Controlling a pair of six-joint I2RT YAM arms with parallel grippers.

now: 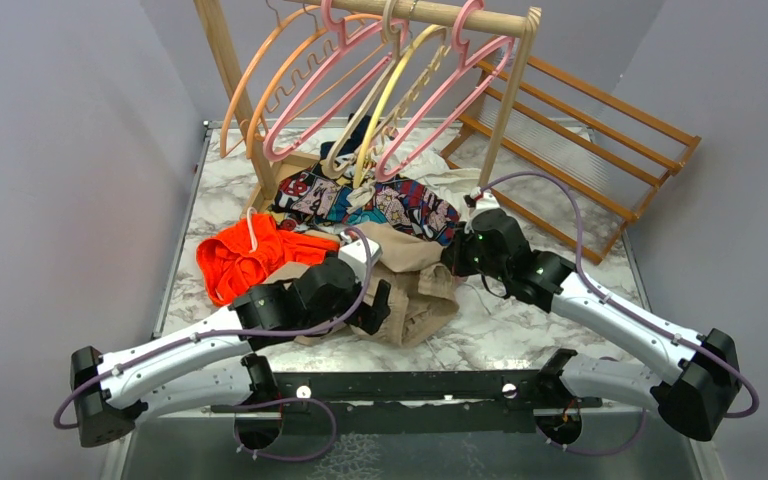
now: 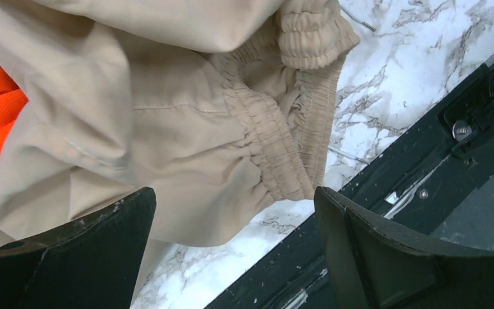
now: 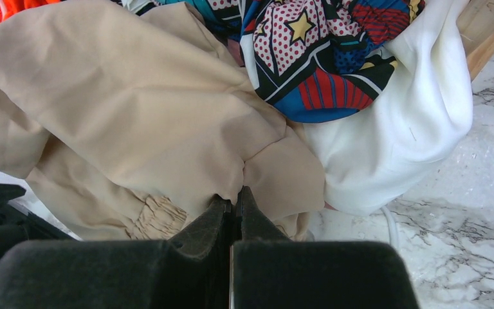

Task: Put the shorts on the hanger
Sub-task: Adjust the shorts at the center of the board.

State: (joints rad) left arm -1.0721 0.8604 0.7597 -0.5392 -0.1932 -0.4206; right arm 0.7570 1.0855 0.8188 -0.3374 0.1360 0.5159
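The elastic waistband (image 2: 269, 145) will open up wide when I lift the waistband's edge, because a gap (image 2: 291, 106) shows between its gathered layers.
The beige shorts (image 1: 415, 290) lie crumpled on the marble table in front of the clothes pile. My right gripper (image 3: 233, 193) is shut, pinching a fold of the shorts (image 3: 135, 109) at its tips. My left gripper (image 2: 235, 199) hangs open just above the gathered elastic waistband (image 2: 276, 154), with nothing between its fingers. From above, the left gripper (image 1: 375, 305) sits at the shorts' left edge and the right gripper (image 1: 452, 258) at their far right. Two pink hangers (image 1: 320, 90) (image 1: 457, 100) hang on the wooden rail at the back.
A bright orange garment (image 1: 245, 255) lies left of the shorts, a comic-print cloth (image 1: 370, 205) behind them, and a white cloth (image 3: 399, 129) beside that. Orange and yellow hangers share the rail. A wooden rack (image 1: 580, 130) stands back right. The black base rail (image 1: 410, 385) runs along the near edge.
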